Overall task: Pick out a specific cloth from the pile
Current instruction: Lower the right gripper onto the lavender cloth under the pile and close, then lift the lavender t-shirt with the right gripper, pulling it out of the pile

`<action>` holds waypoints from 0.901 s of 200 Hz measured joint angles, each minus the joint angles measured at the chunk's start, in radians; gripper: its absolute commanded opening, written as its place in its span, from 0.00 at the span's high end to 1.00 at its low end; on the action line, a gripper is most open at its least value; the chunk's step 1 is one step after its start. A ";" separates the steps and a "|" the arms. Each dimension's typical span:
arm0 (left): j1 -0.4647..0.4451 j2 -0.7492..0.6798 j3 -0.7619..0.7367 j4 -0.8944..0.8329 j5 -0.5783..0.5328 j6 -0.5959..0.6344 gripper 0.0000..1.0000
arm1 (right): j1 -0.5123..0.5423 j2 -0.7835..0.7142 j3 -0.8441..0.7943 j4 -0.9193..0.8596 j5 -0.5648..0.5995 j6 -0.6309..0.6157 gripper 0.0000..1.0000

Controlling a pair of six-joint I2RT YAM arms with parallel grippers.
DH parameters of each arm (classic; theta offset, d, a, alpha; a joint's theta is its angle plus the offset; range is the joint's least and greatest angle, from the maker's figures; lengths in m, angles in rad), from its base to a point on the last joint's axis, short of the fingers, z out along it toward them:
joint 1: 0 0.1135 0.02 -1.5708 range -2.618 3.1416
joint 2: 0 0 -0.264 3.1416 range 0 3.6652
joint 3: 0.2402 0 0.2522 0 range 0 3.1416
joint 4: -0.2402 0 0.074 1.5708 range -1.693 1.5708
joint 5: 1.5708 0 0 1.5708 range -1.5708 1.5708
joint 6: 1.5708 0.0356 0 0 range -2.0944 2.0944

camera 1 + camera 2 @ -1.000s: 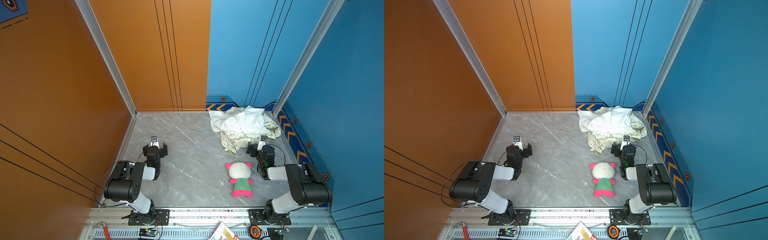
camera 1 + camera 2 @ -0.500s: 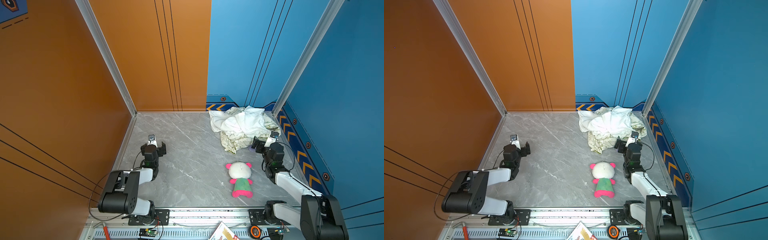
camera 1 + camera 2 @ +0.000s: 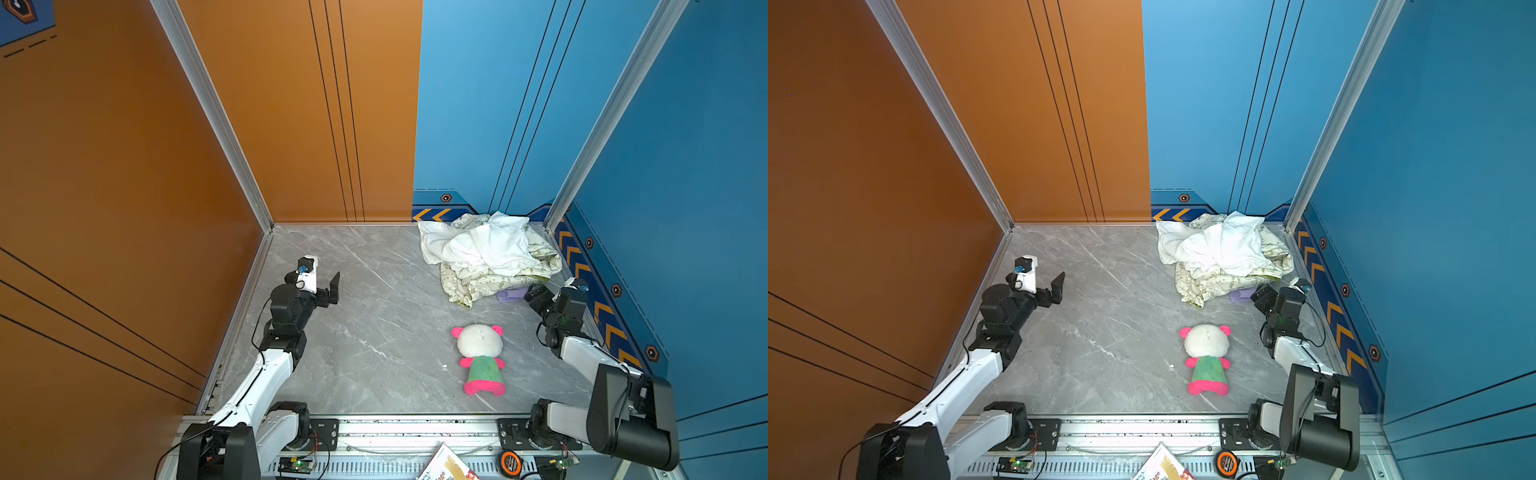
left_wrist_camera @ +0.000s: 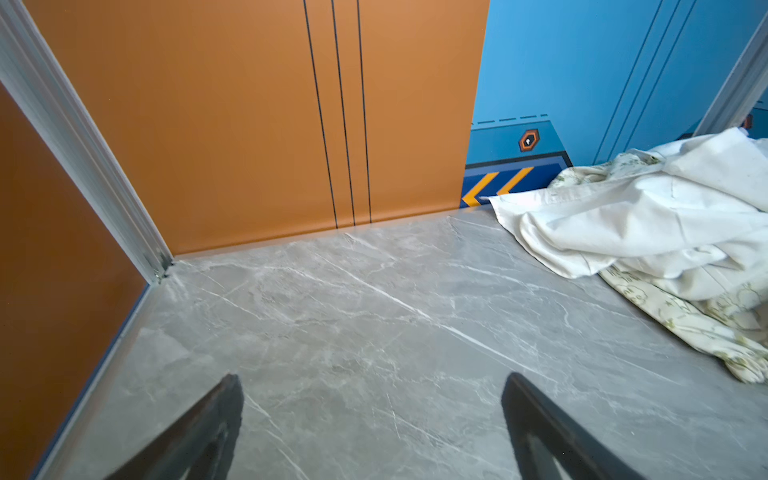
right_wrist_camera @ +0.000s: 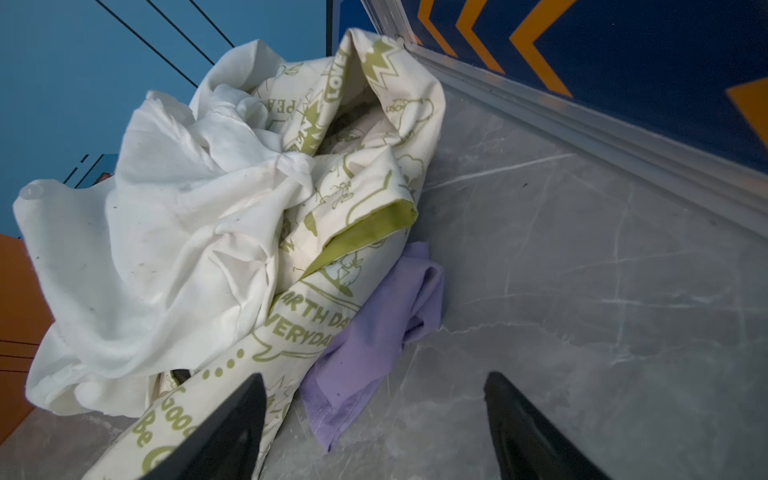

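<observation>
Only a small corner of the lilac cloth (image 3: 510, 296) shows from under the cream cloth (image 3: 550, 261), so my right gripper should next close on that corner and lift the lilac cloth out.
The pile (image 3: 490, 253) (image 3: 1225, 249) lies in the back right corner, a plain white cloth over a cream one with green print. The cloth (image 3: 512, 295) (image 3: 1241, 296) (image 5: 374, 332), lilac, shows only as a small corner from under the pile's near edge; the rest is hidden. My right gripper (image 3: 538, 297) (image 3: 1264, 297) (image 5: 374, 376) is low over the floor at that corner, open, one finger over the cream print, with the lilac edge between the jaws and not clamped. My left gripper (image 3: 330, 289) (image 3: 1054, 289) (image 4: 372, 376) hangs open over bare floor at the left, holding nothing.
A pink-and-green plush bear (image 3: 478, 357) (image 3: 1207, 357) lies face down in front of the pile, left of the right arm. The blue chevron wall (image 3: 598, 307) runs close behind the right gripper. The orange wall (image 3: 124, 208) bounds the left side.
The right arm has moved its gripper to the right, uncovering the lilac corner, and its jaws have narrowed a little. The left arm has also reached further forward.
</observation>
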 measured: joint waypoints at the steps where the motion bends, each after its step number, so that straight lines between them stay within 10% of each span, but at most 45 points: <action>1: 0.000 0.000 0.000 -0.001 0.002 0.000 0.02 | -0.002 0.007 0.000 0.003 -0.008 0.007 0.30; 72: 0.001 0.000 -0.001 -0.003 0.105 -0.001 0.02 | -0.058 0.294 0.031 0.234 -0.233 0.259 0.44; 147: 0.008 0.000 -0.001 -0.003 0.116 -0.001 0.02 | -0.060 0.499 0.095 0.421 -0.296 0.414 0.97; 180: 0.008 0.000 -0.001 -0.003 0.116 -0.001 0.02 | -0.060 0.510 0.095 0.476 -0.304 0.467 1.00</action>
